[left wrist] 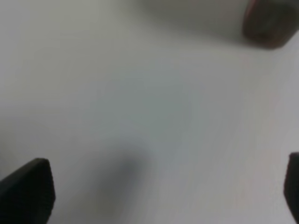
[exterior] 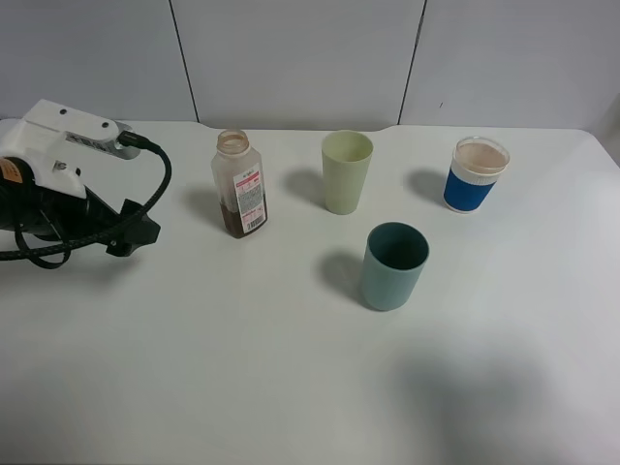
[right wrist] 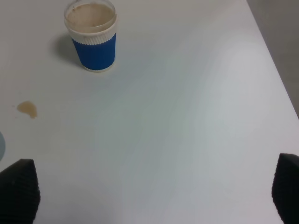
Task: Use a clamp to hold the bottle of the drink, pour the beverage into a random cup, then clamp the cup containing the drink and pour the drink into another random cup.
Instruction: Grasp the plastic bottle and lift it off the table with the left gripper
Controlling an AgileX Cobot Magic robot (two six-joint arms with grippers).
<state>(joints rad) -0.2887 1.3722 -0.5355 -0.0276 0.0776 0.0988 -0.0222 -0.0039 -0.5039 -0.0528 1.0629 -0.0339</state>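
The path from my open left gripper to the upright drink bottle (exterior: pixel 240 186) is clear, so I continue to move toward the bottle's body until it sits between both fingers.
The clear drink bottle (exterior: pixel 240 184) stands uncapped at the back left, with dark brown drink in its bottom part. A pale green cup (exterior: pixel 346 171) stands to its right, a teal cup (exterior: pixel 393 265) nearer the front, and a blue-sleeved white cup (exterior: pixel 475 174) at the back right. My left gripper (exterior: pixel 139 231) is open and empty, low over the table left of the bottle. The blurred left wrist view shows its gripper (left wrist: pixel 159 196) and the bottle's base (left wrist: pixel 271 23) ahead. My right gripper (right wrist: pixel 154 191) is open and empty, short of the blue-sleeved cup (right wrist: pixel 92 37), whose inside looks light brown.
A small brown spill (right wrist: pixel 27 108) lies on the white table near the blue-sleeved cup. The table's right edge (right wrist: pixel 275 70) runs close to the right gripper. The left arm's black cable (exterior: pixel 145 199) loops beside the bottle. The right arm is outside the exterior view.
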